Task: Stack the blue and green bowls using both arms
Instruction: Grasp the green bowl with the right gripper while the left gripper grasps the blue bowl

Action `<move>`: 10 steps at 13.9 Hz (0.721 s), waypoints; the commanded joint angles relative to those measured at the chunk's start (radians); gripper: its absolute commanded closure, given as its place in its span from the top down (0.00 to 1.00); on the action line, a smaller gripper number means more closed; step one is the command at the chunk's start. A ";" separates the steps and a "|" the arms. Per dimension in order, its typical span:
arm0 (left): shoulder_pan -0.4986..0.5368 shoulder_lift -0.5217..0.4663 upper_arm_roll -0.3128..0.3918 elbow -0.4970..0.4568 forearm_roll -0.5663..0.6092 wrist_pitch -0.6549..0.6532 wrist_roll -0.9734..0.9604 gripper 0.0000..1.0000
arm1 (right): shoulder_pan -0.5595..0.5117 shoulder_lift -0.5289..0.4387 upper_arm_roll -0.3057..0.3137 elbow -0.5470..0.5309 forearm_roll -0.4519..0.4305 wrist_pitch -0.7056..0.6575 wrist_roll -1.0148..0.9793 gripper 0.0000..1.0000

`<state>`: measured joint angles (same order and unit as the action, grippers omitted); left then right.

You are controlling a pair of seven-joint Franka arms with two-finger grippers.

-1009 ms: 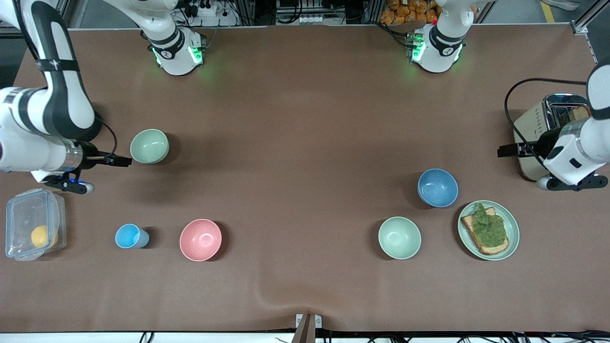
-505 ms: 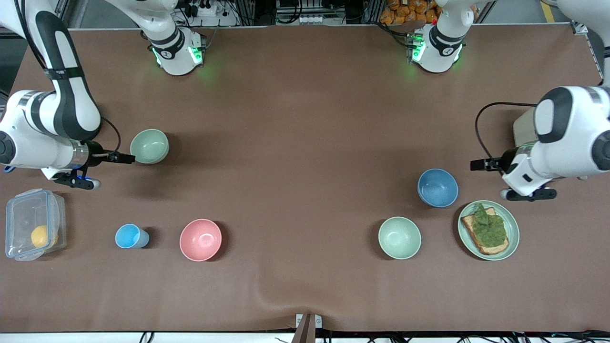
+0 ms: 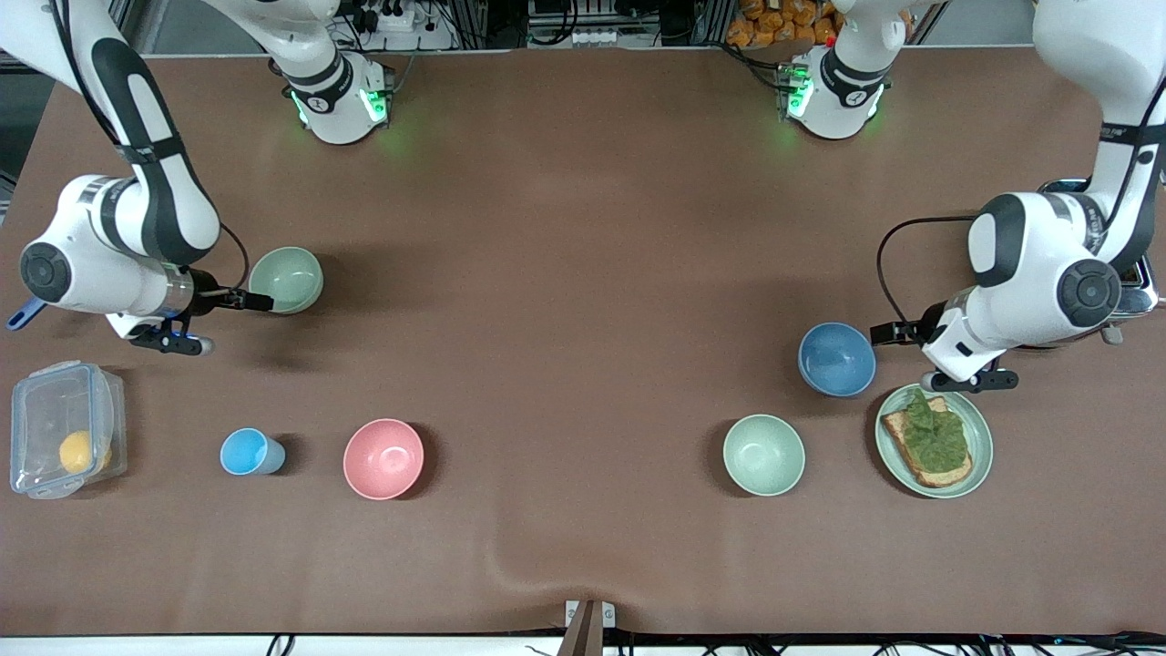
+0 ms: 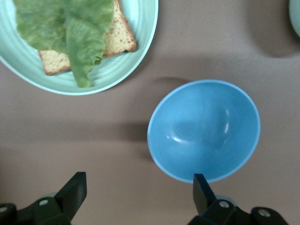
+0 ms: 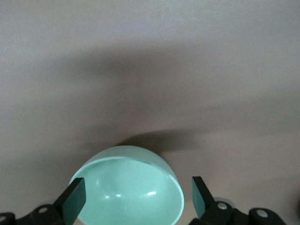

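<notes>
The blue bowl [image 3: 837,360] should almost fully cover the green bowl [image 3: 288,280] when I set it inside, because both bowls' rims look equally wide.
The sage-green bowl [image 3: 286,280] stands upright toward the right arm's end of the table. My right gripper [image 3: 258,299] is right beside it, open; in the right wrist view the green bowl [image 5: 126,187] fills the gap of the right gripper [image 5: 137,194]. The blue bowl [image 3: 836,359] stands upright toward the left arm's end. My left gripper [image 3: 882,332] hangs open beside its rim. In the left wrist view the blue bowl [image 4: 204,130] lies off to one side of the left gripper [image 4: 138,190], one fingertip [image 4: 201,186] at its rim.
A green plate [image 3: 975,428] with toast and lettuce sits close to the blue bowl, nearer the front camera. A paler mint bowl [image 3: 763,454], a pink bowl [image 3: 383,458], a small light-blue cup [image 3: 250,452] and a clear lidded box [image 3: 64,440] line the front.
The left arm has come down beside the blue bowl. The right gripper has crept closer to the green bowl. Both stayed open.
</notes>
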<state>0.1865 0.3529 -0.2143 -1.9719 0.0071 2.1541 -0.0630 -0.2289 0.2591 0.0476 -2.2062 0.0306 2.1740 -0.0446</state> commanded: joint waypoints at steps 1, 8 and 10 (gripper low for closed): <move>0.004 0.058 -0.005 0.004 0.008 0.052 -0.004 1.00 | -0.042 0.037 0.009 -0.018 -0.011 0.062 -0.075 1.00; -0.001 0.135 -0.005 0.018 0.008 0.130 -0.004 1.00 | -0.056 0.049 0.011 -0.062 -0.011 0.069 -0.165 0.81; -0.001 0.147 -0.005 0.019 0.008 0.145 -0.004 1.00 | -0.063 0.049 0.011 -0.066 -0.009 0.061 -0.181 0.79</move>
<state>0.1846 0.4869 -0.2150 -1.9655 0.0071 2.2814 -0.0630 -0.2680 0.3183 0.0453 -2.2533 0.0306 2.2300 -0.1987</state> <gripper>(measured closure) 0.000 0.123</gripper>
